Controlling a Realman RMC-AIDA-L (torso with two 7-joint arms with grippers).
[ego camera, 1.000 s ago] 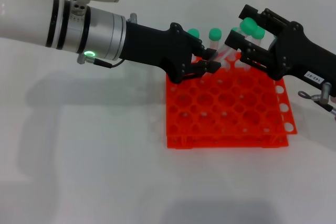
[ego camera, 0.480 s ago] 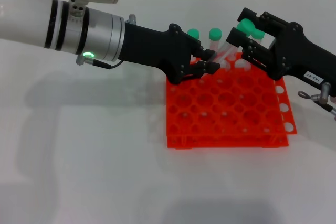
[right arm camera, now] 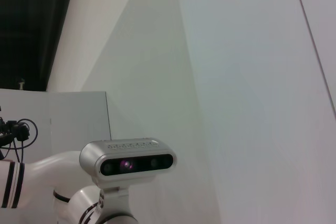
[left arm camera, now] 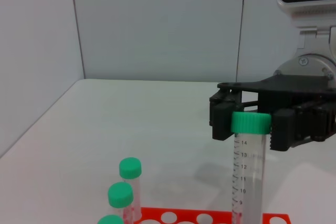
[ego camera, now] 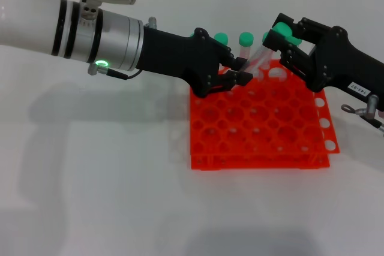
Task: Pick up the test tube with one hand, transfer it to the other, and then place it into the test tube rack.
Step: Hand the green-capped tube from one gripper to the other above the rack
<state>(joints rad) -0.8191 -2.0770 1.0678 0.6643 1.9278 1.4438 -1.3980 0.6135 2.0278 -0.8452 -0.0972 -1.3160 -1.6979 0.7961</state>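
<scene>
My left gripper is keeping the tube's lower end [ego camera: 250,64] from the rack, so it should open and move out of the way while my right gripper keeps hold of the green cap [ego camera: 282,29].
The test tube [ego camera: 259,57] is tilted above the back edge of the orange-red test tube rack [ego camera: 264,130]. My left gripper [ego camera: 243,69], on the arm with the green lit ring, is shut on the tube's lower end. My right gripper [ego camera: 275,30], with the white label, has its fingers against both sides of the green cap [ego camera: 281,29]. In the left wrist view the tube [left arm camera: 248,177] stands upright, with the right gripper [left arm camera: 252,124] closed on its cap. The right wrist view shows neither the tube nor the rack.
Several other green-capped tubes [ego camera: 245,39] stand in the rack's back row, close behind both grippers; three show in the left wrist view [left arm camera: 130,168]. The rack's middle and front holes hold nothing. A white table [ego camera: 108,166] lies around the rack.
The right gripper's fingers have narrowed from a wide opening onto the tube's green cap. The left gripper has stayed in place, holding the tube.
</scene>
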